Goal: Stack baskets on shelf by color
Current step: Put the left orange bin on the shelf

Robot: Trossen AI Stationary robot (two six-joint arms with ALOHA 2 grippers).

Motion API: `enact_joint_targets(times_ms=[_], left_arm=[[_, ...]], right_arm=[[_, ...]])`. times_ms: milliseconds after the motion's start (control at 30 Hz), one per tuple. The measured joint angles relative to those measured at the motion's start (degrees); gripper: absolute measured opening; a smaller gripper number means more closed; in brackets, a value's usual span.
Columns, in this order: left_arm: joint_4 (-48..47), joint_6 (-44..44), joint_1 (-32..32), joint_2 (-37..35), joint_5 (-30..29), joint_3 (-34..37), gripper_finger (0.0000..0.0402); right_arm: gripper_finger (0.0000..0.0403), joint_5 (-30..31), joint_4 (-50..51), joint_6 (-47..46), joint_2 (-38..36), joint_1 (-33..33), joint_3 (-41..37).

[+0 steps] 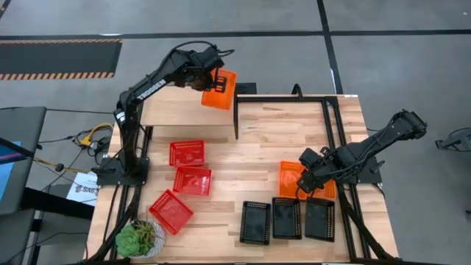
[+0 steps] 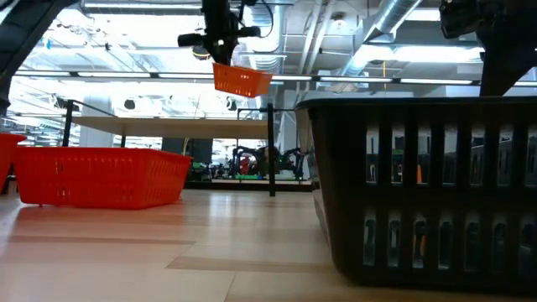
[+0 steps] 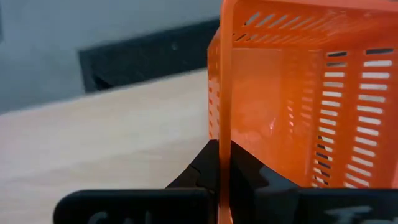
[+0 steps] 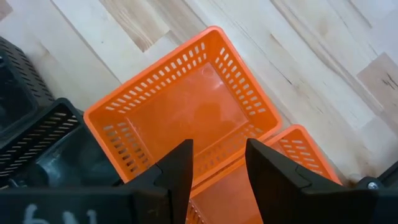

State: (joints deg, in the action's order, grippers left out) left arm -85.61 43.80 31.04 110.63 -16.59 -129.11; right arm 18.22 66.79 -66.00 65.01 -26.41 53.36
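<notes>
The orange basket (image 2: pixel 242 81) is hanging over the empty end of the shelf (image 2: pixel 245 128) with its open side up. I should keep lowering it with my left gripper until its base rests there.
My left gripper (image 1: pixel 208 79) is shut on an orange basket (image 1: pixel 219 90), held in the air over the far right end of the shelf (image 1: pixel 184 112); the low view shows the basket (image 2: pixel 242 80) well above the shelf top (image 2: pixel 159 122). My right gripper (image 4: pixel 217 165) stands open, pointing down over two more orange baskets (image 4: pixel 186 118) (image 4: pixel 301 155) on the table's right part, its fingers on either side of a basket rim, touching nothing that I can see. Three red baskets (image 1: pixel 188 153) and three black baskets (image 1: pixel 285 218) rest on the table. My left gripper pinches one wall of the orange basket at its rim (image 3: pixel 224 118), one finger inside the basket and one outside. The fingers come from above, slanting down. The basket hangs tilted below them, lifted clear of the shelf and the table.
A green potted plant (image 1: pixel 138 239) stands at the table's near left corner. The shelf's black frame posts (image 1: pixel 235 118) rise near the table's middle. The black baskets line the near edge on the right, and one (image 2: pixel 428 184) fills the low view's right side.
</notes>
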Motion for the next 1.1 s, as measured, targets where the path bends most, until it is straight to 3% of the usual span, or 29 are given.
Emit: enact_joint_targets(times_ms=[133,567,1100], left_arm=[[-4.26,2.17,1.04,2.07,1.67,0.02,0.0],[-2.37,5.77,1.88,7.5,5.39,-0.01,0.0],[-1.04,6.5,2.43,7.7,6.86,-0.01,0.0002]], right_arm=[[0.017,0.0,-0.01,-0.01,0.0,0.0,0.0],[0.017,0.0,-0.01,0.0,0.0,0.0,0.0],[0.017,0.02,-0.01,0.46,0.0,0.0,0.0]])
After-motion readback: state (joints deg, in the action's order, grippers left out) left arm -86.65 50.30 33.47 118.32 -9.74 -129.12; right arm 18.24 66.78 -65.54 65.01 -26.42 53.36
